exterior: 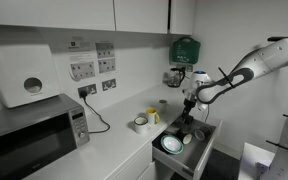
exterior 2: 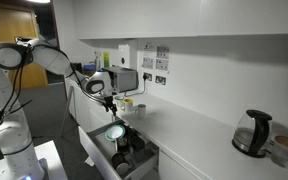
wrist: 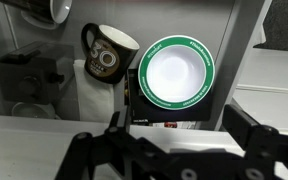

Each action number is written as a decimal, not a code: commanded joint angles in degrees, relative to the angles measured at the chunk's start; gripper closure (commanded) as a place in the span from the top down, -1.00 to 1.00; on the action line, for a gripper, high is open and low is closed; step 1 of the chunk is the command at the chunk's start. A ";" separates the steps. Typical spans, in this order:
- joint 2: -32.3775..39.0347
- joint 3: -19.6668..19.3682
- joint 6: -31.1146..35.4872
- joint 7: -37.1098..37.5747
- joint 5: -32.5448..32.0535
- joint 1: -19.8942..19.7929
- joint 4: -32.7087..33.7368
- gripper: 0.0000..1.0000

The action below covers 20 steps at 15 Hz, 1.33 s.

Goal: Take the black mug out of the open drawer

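Observation:
The black mug (wrist: 108,52) is at a slant to my open fingers, off beside the white bowl. I need to turn my gripper and lower it toward the mug (wrist: 105,59).
The black mug (wrist: 106,55) has a pale inside, a printed badge and a side handle. It sits in the open drawer (wrist: 246,45) next to a white bowl with a green rim (wrist: 176,72). In the wrist view my gripper (wrist: 182,128) is open and empty, with its fingers spread below the bowl, above the drawer's near edge. In both exterior views my gripper (exterior: 189,108) (exterior 2: 111,103) hangs above the open drawer (exterior: 206,128) (exterior 2: 144,165). The mug is next to the bowl there.
The drawer also holds a white cup (wrist: 44,10) and a dark object (wrist: 24,70). On the counter stand a white cup with a yellow inside (exterior: 141,123), a microwave (exterior: 29,135) and a kettle (exterior 2: 252,133). The wall carries sockets and a green box (exterior: 184,48).

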 commanded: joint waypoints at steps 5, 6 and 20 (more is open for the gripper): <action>1.56 6.20 2.74 4.71 -5.37 2.97 2.40 1.00; 1.90 6.71 3.96 5.05 -7.86 3.04 2.40 1.00; 8.70 1.03 17.40 -1.44 -35.26 -0.51 -1.07 1.00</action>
